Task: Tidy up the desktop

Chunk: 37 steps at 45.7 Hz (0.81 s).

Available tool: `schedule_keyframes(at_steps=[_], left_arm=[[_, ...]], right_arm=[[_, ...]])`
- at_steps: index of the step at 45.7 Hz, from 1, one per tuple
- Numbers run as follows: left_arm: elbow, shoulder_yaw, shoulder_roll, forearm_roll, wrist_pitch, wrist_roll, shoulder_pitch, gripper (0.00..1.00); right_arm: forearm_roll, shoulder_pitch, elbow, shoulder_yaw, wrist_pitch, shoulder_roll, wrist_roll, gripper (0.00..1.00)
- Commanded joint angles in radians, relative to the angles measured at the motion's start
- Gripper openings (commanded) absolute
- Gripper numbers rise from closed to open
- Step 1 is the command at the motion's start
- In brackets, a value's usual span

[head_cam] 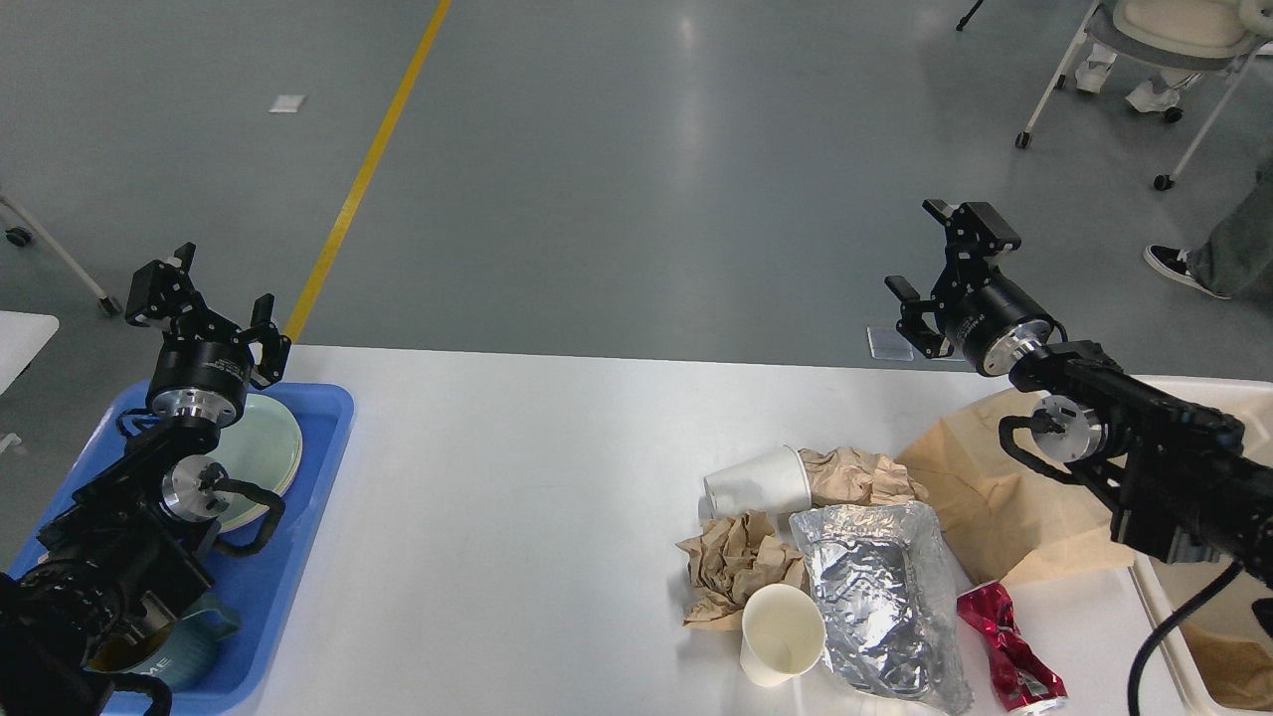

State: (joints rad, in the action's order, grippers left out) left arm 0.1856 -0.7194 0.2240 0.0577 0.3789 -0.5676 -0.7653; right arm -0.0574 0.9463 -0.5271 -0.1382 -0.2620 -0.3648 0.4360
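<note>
I can see creases [1011,490] across the flat brown paper bag [997,519], so the bag will stay spread out and bent along them when I lift it.
The white desktop [497,497] carries a pile of litter at its right. There is a white paper cup on its side [756,482], two crumpled brown paper wads [860,475] [736,567], an upright paper cup [781,646], a silver foil bag [880,597], a crushed red can [1009,646] and a flat brown paper bag [1004,487]. My right gripper [940,261] is open and empty, raised above the table's far edge beyond the paper bag. My left gripper [211,296] is open and empty above the blue tray's far end.
The blue tray [318,438] at the left edge holds a pale green plate [269,452] and a teal mug [174,651]. A cream bin [1159,597] with brown paper inside stands at the right edge. A wheeled chair [1144,40] and a person's leg [1228,239] are on the floor beyond.
</note>
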Motion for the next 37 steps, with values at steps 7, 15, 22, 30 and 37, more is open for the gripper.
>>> schedule_keyframes(at_steps=[7,15,22,30,37], left_arm=[[0.0,0.0,0.0,-0.001,0.0,0.0,0.0,0.96],[0.0,0.0,0.0,0.001,0.0,0.0,0.0,0.96],[0.0,0.0,0.0,0.001,0.0,0.0,0.0,0.96],[0.0,0.0,0.0,0.001,0.0,0.0,0.0,0.96],[0.0,0.0,0.0,0.001,0.0,0.0,0.0,0.96]], right_arm=[[0.004,0.224,0.009,0.433,0.009,-0.026,-0.262,1.0],[0.004,0.313,-0.008,0.596,-0.055,-0.033,-0.535,1.0],[0.002,0.445,-0.082,0.917,-0.072,-0.01,-0.565,1.0],[-0.001,0.572,-0.195,1.186,-0.082,0.041,-0.562,1.0],[-0.005,0.667,-0.277,1.214,-0.255,0.043,-0.557,1.0]])
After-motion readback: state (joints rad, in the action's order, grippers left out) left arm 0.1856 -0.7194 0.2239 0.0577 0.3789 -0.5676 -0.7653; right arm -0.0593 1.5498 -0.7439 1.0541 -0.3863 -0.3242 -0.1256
